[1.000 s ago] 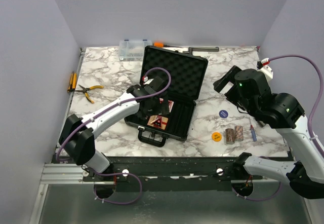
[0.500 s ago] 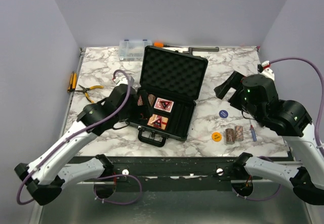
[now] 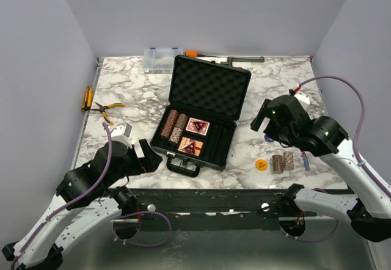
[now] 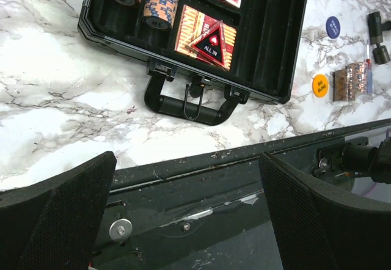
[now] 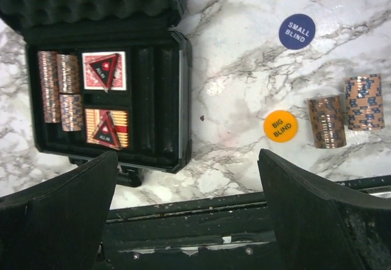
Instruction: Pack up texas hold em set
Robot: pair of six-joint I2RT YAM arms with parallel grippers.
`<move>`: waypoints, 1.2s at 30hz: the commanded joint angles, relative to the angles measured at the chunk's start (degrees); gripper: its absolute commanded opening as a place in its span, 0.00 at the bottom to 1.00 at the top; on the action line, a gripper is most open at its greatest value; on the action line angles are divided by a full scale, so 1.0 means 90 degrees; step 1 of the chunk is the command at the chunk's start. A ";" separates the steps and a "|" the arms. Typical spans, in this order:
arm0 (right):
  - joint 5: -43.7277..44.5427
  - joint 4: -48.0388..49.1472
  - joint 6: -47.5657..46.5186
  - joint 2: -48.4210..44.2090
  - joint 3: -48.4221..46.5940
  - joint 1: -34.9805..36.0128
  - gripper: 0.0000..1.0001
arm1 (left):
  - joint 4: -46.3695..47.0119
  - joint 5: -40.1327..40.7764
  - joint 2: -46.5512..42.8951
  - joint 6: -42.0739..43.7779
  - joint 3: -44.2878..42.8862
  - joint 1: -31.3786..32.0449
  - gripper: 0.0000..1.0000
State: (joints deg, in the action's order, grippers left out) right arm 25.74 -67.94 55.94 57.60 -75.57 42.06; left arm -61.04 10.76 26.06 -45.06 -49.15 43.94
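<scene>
The chip stack [image 3: 277, 164] nearest the orange token lies clear of it. I should keep moving my open right gripper there until its fingers go around the stack's sides.
The black case [image 3: 227, 137] lies open at mid-table with its foam lid [image 3: 211, 88] up. Inside are brown chip stacks [image 3: 171, 127] on the left and two card decks [image 3: 198, 126], each with a triangular token on top. They also show in the right wrist view, chips [image 5: 60, 90] and decks [image 5: 105, 128]. Two more chip stacks [image 5: 327, 121] lie on the table to the right, by an orange round token [image 5: 280, 126] and a blue one [image 5: 297, 31]. My left gripper [image 4: 186, 178] is open and empty over the table's near edge, below the case handle [image 4: 183, 104]. My right gripper [image 5: 186, 184] is open and empty, right of the case.
A clear organiser box [image 3: 160, 59] and a long tool [image 3: 226, 58] lie at the back edge. Yellow-handled pliers [image 3: 109, 108] and an orange-handled tool [image 3: 87, 98] lie at the left. A small screwdriver [image 3: 305, 160] lies beside the outer chip stacks. The dark rail [image 4: 244, 160] runs along the near edge.
My left arm has pulled back out of the case to the near left edge, uncovering the chip stacks in the case. My right gripper has moved slightly left and lower.
</scene>
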 commanded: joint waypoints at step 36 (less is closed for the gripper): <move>-0.0770 0.1013 -0.0954 0.1851 0.2749 -0.2125 0.96 | 0.0986 -0.0545 -0.1031 0.0612 0.0739 -0.0231 0.98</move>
State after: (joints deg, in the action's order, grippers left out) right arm 20.01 -60.38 49.10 73.84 -51.13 23.24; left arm -53.39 7.03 16.78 -39.90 -43.22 42.81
